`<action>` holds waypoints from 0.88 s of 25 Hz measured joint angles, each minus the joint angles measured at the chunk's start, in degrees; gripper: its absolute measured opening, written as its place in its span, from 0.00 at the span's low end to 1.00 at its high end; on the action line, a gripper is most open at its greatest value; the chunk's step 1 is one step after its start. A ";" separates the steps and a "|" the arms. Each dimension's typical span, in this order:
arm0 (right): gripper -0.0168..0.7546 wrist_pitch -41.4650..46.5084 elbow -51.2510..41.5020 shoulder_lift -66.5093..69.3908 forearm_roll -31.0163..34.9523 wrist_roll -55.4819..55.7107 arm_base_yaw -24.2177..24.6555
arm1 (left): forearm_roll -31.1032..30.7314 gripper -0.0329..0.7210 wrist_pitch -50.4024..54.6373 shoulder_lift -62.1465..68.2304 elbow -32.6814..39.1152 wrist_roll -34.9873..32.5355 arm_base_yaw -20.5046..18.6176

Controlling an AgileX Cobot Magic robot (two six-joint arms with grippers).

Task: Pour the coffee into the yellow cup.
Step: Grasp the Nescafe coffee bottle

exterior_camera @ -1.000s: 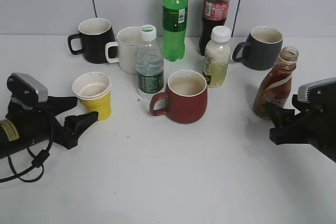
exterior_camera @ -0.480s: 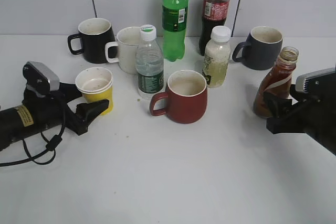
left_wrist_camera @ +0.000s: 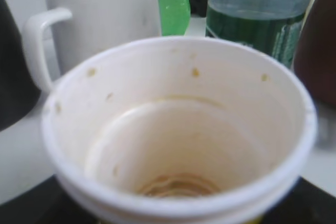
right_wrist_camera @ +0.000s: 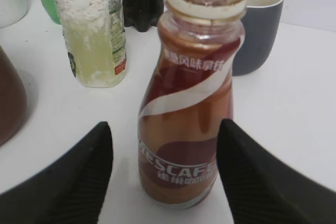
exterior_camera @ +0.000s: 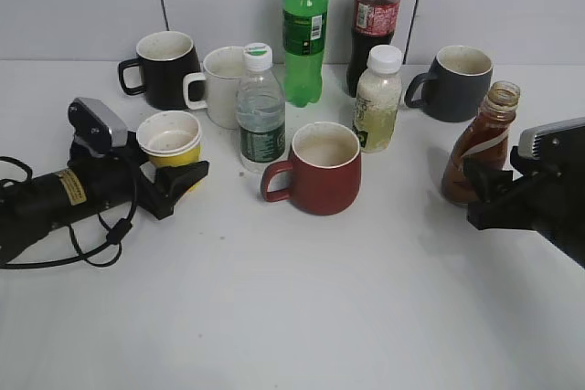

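Note:
The coffee bottle's opening (exterior_camera: 504,94) is open and uncapped, so a thin brown stream should come out when I tip the coffee bottle (exterior_camera: 481,145) over the yellow cup.
The yellow cup (exterior_camera: 170,145) stands at the left, white inside and empty but for brown stains. It fills the left wrist view (left_wrist_camera: 178,129). My left gripper (exterior_camera: 174,165) is open with the cup between its fingers (left_wrist_camera: 26,211). I cannot tell whether they touch it. The coffee (exterior_camera: 479,148) is a brown Nescafe bottle with no cap, upright at the right. In the right wrist view the bottle (right_wrist_camera: 189,108) stands between the spread fingers of my right gripper (right_wrist_camera: 165,129), with a gap showing only on the left. My right gripper (exterior_camera: 482,198) is open and empty.
A red mug (exterior_camera: 320,169) stands in the middle. Behind it are a water bottle (exterior_camera: 260,116) and a pale juice bottle (exterior_camera: 377,102). Farther back are a black mug (exterior_camera: 164,66), a white mug (exterior_camera: 219,84), a green bottle (exterior_camera: 304,29), a cola bottle (exterior_camera: 375,25) and a grey mug (exterior_camera: 457,84).
My left gripper has moved right and away from the camera until its fingers stand on either side of the yellow cup. My right gripper has edged slightly closer to the coffee bottle.

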State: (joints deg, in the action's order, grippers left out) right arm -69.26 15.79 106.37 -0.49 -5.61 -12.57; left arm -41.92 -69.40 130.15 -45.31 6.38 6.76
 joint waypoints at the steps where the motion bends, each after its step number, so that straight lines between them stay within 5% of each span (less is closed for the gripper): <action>1: 0.63 0.00 0.00 0.00 0.06 0.00 0.00 | 0.00 0.80 0.05 0.60 -0.94 0.00 0.50; 6: 0.64 0.00 0.02 0.00 0.49 0.00 0.00 | 0.84 0.80 0.04 2.07 -2.39 0.00 1.45; 12: 0.81 -0.07 2.30 2.46 0.49 1.03 -0.06 | 1.64 0.65 0.10 2.07 -2.47 0.00 1.45; 22: 0.83 -0.07 8.80 10.18 5.00 2.14 -0.06 | 0.88 0.56 0.13 -1.39 -2.01 0.77 1.45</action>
State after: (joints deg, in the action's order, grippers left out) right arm -69.32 24.59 116.55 4.51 -3.47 -12.63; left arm -41.04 -69.27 128.76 -47.33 7.15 8.22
